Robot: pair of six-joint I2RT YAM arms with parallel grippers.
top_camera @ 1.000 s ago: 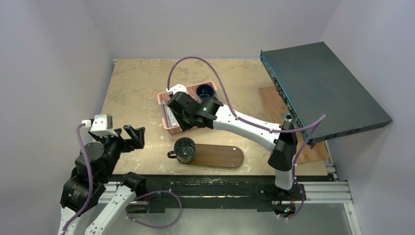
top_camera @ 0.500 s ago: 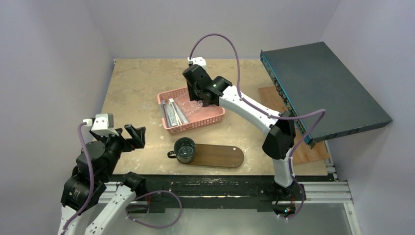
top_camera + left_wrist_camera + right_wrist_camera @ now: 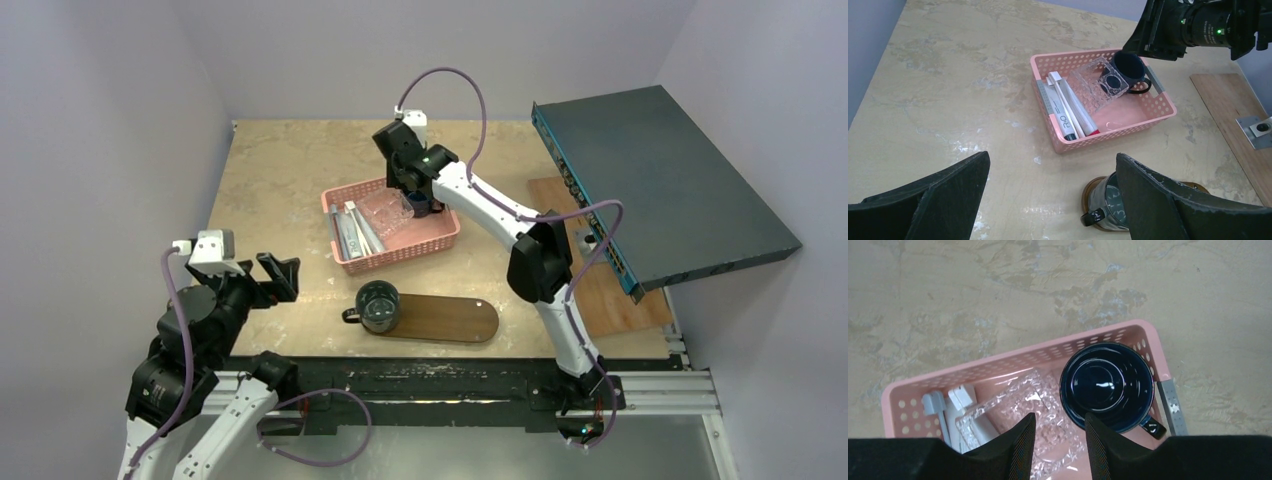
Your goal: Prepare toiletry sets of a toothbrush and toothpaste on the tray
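Observation:
My right gripper should keep going down until one finger is inside the mug (image 3: 1100, 390) and then close, because the dark blue mug's rim (image 3: 1062, 402) is between its open fingers.
Thin white toothbrushes (image 3: 1062, 91) and small tubes (image 3: 1066, 122) lie side by side in the left part of a pink basket (image 3: 437, 240). The toothbrush heads (image 3: 962, 395) also show in the right wrist view. My right gripper (image 3: 412, 200) hovers over the basket's far end, open, above a clear plastic holder (image 3: 1018, 400) and beside a dark blue mug (image 3: 1106, 385). Nothing is held between its jaws (image 3: 1059, 416). The dark oval tray (image 3: 450, 318) lies near the front edge with a dark mug (image 3: 378, 305) on its left end. My left gripper (image 3: 275, 272) is wide open and empty (image 3: 1052, 155), high at the front left.
A large dark switch box (image 3: 650, 180) sits tilted at the right over a pale rectangular wooden board (image 3: 1228, 100). A metal bracket (image 3: 1260, 130) lies on that board. Walls close in the table at the left, the back and the right.
My right gripper has moved across the basket to its far end, uncovering the contents. The left arm has not moved.

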